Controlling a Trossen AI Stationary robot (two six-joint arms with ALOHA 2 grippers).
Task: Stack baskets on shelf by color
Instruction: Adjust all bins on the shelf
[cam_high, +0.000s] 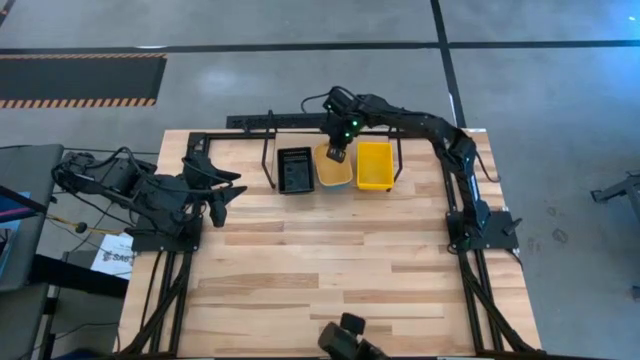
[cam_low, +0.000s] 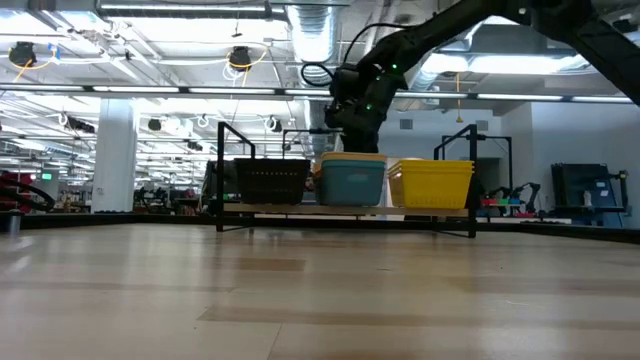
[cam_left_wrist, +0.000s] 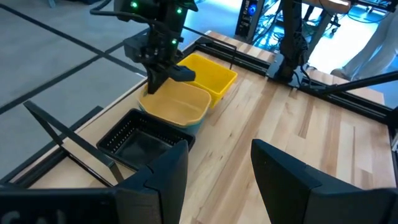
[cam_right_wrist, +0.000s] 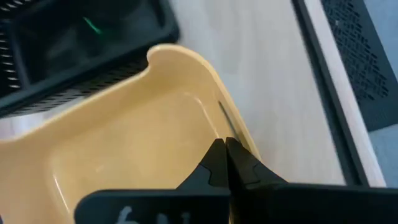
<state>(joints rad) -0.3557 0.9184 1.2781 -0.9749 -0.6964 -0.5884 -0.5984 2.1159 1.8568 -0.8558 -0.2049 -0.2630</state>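
Note:
I should lift my right gripper from the orange basket and nudge the yellow basket square (cam_high: 375, 165) beside it, because the yellow basket stands crooked (cam_low: 432, 185) by the shelf's rod.
On the shelf (cam_low: 222, 170) at the table's far side stand a black basket (cam_high: 295, 170), an orange basket (cam_high: 333, 174) and a yellow basket (cam_high: 375, 165). In the low view the orange basket (cam_low: 352, 157) sits nested on a teal basket (cam_low: 352, 185). My right gripper (cam_right_wrist: 225, 152) is shut, and it points steeply down at the orange basket's far rim. My left gripper (cam_high: 232, 186) waits open above the table's left side, holding nothing. My right gripper's shut fingertips (cam_right_wrist: 217, 158) come from above at the orange basket's far wall, at its rim (cam_right_wrist: 233, 134). I cannot tell whether they touch it or stand just over it. The basket sits level in the teal one.
The shelf's upright rods (cam_high: 268, 150) stand on either side of the baskets. A black frame (cam_high: 190, 135) edges the table. A dark camera unit (cam_high: 345, 340) sits at the near edge. Bare wood (cam_high: 340, 260) fills the middle and near part.

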